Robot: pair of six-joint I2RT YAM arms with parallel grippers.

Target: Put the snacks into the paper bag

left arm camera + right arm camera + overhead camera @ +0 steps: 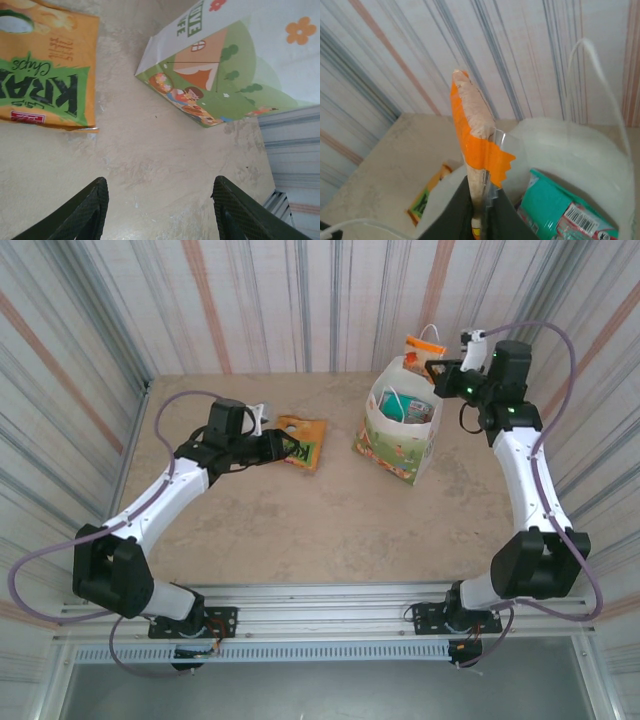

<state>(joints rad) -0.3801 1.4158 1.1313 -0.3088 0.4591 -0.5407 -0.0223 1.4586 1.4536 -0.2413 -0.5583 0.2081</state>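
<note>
I should lift the orange snack with green lettering [309, 440] by its edge [92, 95] with my left gripper and hand it over, because it lies far from my right gripper.
The white paper bag [396, 435] stands upright at the back right of the table, its printed side [225, 65] facing my left wrist camera. A green snack [406, 405] lies inside it [555, 207]. Above the bag's mouth [580, 150], my right gripper [434, 366] is shut on an orange-red snack [422, 348], which stands up from between the jaws [472, 120]. An orange snack with dark lettering on a green patch [304, 440] lies flat on the table. My left gripper [283, 446] hovers open at its near edge, the snack [45, 75] ahead and left of the fingers [95, 210], nothing between them.
Striped walls close in the table at the back and both sides. The bag's thin loop handle [600, 85] rises beside my right gripper. Bare tabletop [300, 530] stretches between the arms and toward the near edge.
</note>
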